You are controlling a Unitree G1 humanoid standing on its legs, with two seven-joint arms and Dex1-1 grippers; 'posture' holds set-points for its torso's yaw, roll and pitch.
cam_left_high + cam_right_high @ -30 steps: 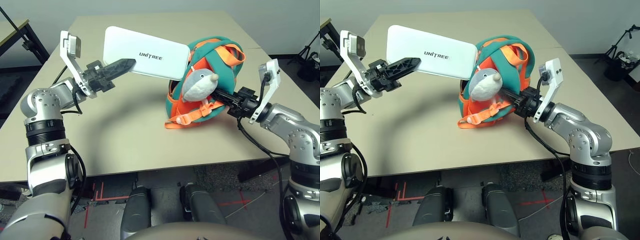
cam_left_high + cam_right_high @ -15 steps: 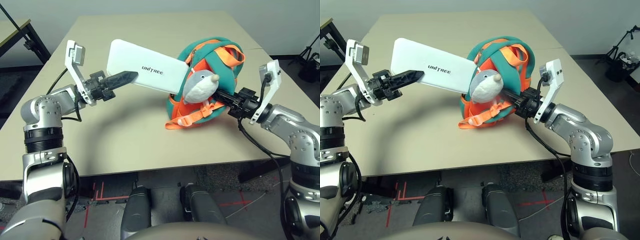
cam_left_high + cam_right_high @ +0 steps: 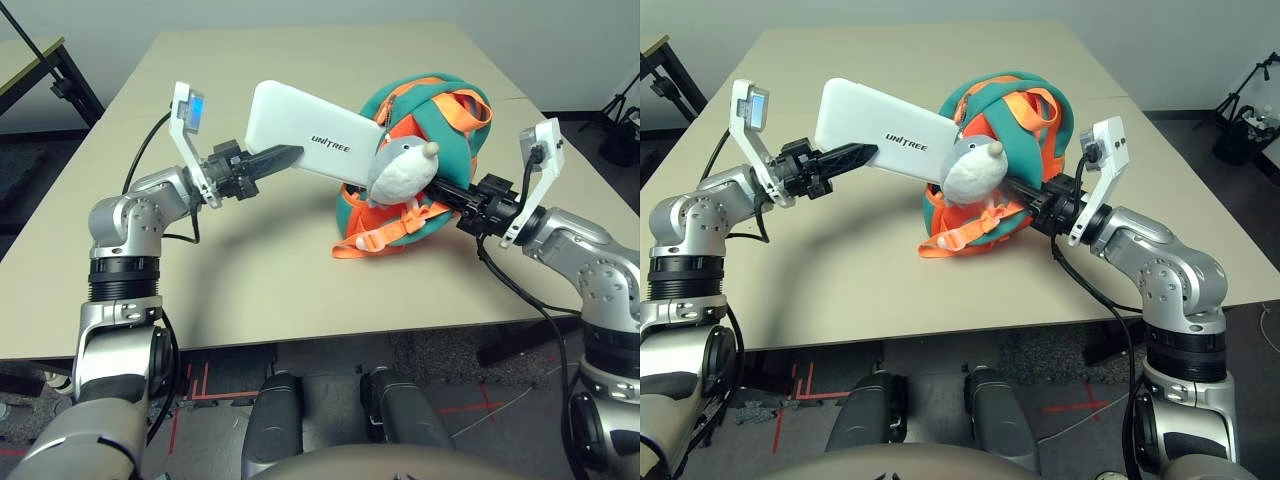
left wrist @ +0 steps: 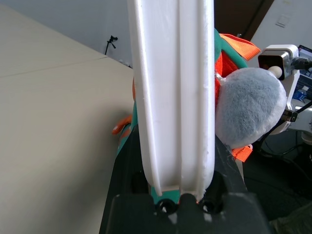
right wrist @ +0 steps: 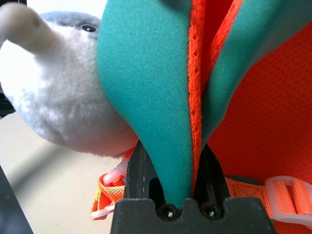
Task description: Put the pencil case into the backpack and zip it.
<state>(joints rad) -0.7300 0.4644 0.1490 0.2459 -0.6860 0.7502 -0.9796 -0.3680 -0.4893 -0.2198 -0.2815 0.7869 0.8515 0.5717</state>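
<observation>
The white pencil case's far end (image 3: 366, 150) is in the backpack's opening (image 3: 383, 124), so the robot's left gripper should go on pushing until only the pencil case's near end sticks out, then let go.
My left gripper (image 3: 283, 157) is shut on the near end of the white pencil case (image 3: 318, 148), which carries dark "UNITREE" lettering and hangs tilted above the table. Its far end reaches into the mouth of the teal backpack (image 3: 440, 110) with orange straps, behind the grey plush animal (image 3: 398, 168). In the left wrist view the pencil case (image 4: 173, 87) runs edge-on between the black fingers toward the backpack's opening, left of the plush animal (image 4: 248, 109). My right gripper (image 3: 448, 192) is shut on a teal flap of the backpack (image 5: 146, 87) from the right side, with orange mesh beside it.
The beige table (image 3: 250, 260) has bare room in front of and left of the backpack. An orange strap with a white buckle (image 3: 375, 238) trails on the table at the backpack's front. A tripod (image 3: 625, 110) stands off the table's right side.
My left arm has carried the pencil case to the right, pushing its far end deeper into the backpack's opening. The right gripper and backpack have held still.
</observation>
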